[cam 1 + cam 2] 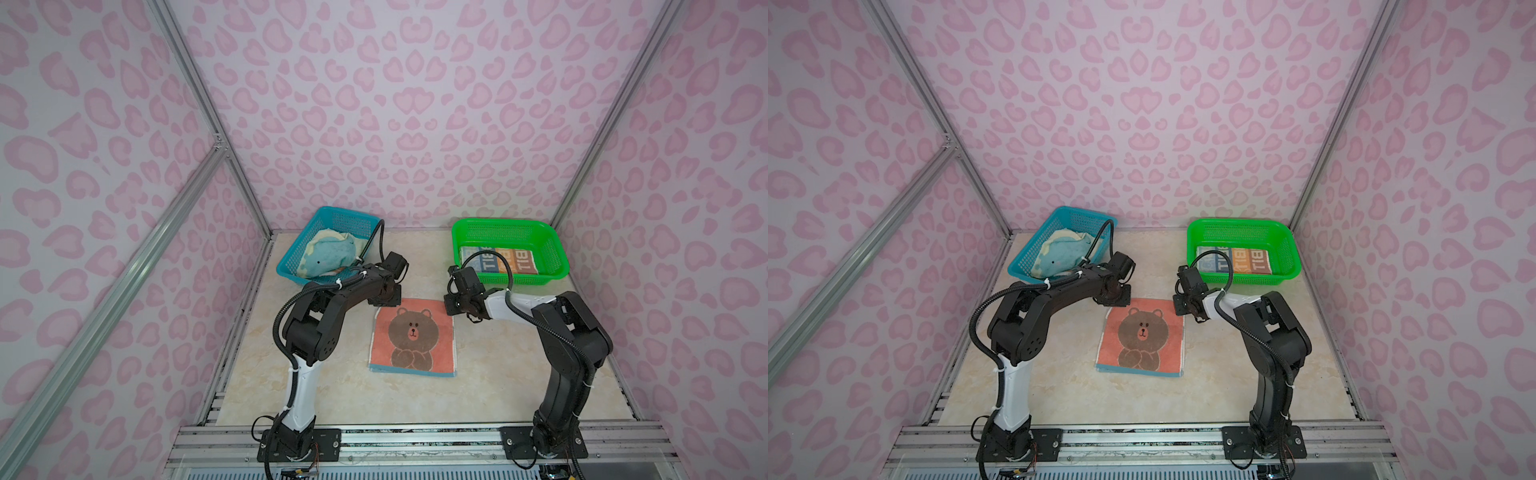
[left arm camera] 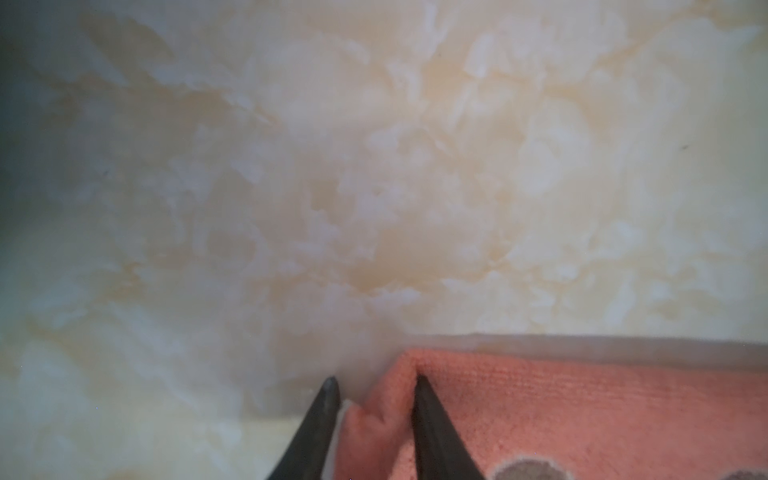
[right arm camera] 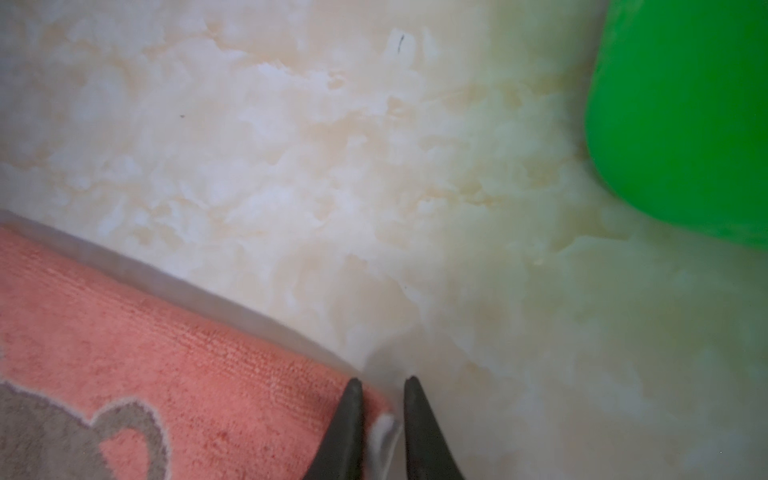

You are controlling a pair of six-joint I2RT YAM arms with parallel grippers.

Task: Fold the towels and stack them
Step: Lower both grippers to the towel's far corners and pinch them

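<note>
My left gripper should open and pinch the towel's far corner (image 2: pixel 411 354) flat before I fold, since the coral bear towel's cloth (image 2: pixel 377 424) is bunching up in its fingers.
The coral bear towel (image 1: pixel 413 336) (image 1: pixel 1142 336) lies flat in the middle of the table. My left gripper (image 1: pixel 383 302) (image 2: pixel 376 380) is at its far left corner, and coral cloth (image 2: pixel 582 407) is bunched up between the fingers. My right gripper (image 1: pixel 453 309) (image 3: pixel 382 380) pinches the far right corner, the towel's (image 3: pixel 166 353) white hem showing in the narrow gap. A light-blue whale towel (image 1: pixel 330 257) lies crumpled in the blue basket. A folded striped towel (image 1: pixel 498 259) rests in the green basket.
The blue basket (image 1: pixel 296 249) (image 1: pixel 1026 257) stands at the back left. At the back right is the green basket (image 1: pixel 511 224) (image 1: pixel 1241 224) (image 3: pixel 685 116), close to my right gripper. Marbled tabletop (image 1: pixel 498 374) surrounds the towel. Pink patterned walls enclose the cell.
</note>
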